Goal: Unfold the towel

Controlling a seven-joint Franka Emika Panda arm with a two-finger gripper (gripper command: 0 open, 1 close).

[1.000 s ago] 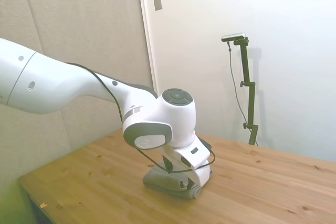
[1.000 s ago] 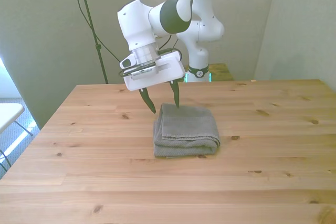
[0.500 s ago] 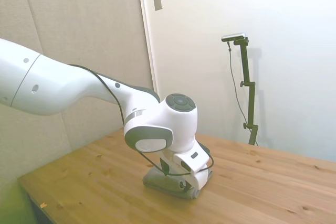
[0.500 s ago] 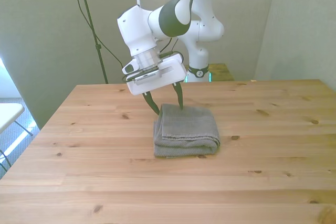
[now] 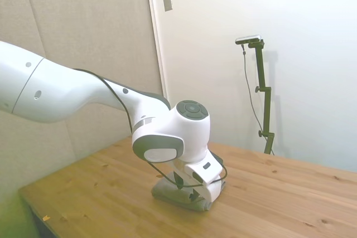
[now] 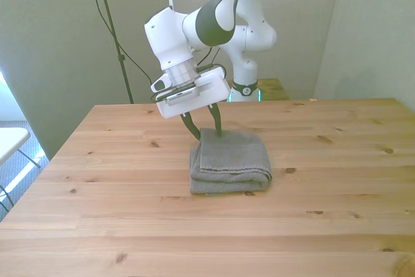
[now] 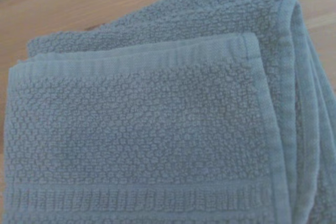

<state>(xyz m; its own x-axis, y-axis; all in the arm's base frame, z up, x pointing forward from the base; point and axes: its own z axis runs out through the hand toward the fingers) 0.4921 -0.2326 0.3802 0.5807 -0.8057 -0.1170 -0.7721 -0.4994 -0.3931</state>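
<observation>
I expect the towel's top flap [image 7: 147, 124] to swing over still doubled as I lift and pull it, because several hemmed edges [image 7: 295, 77] lie piled up along the towel's side.
The grey towel [image 6: 230, 160] lies folded in thick layers on the wooden table [image 6: 130, 225], near its middle. My gripper [image 6: 207, 135] is down at the towel's far corner on the front view's left. It is open, with one dark finger [image 6: 192, 128] just outside the towel's edge and the other on top of the cloth. In the side view the wrist housing covers part of the towel [image 5: 166, 192], and the fingers show beside it. The wrist view shows the towel [image 7: 142, 129] from close by, with a hemmed top layer over further folded layers.
The table's front edge [image 6: 207, 270] is near the camera in the front view. A grey wall and a white door stand behind the table [image 5: 290, 193] in the side view.
The gripper has come down onto the towel's far corner, and the gap between its fingers has narrowed. The towel has not moved.
</observation>
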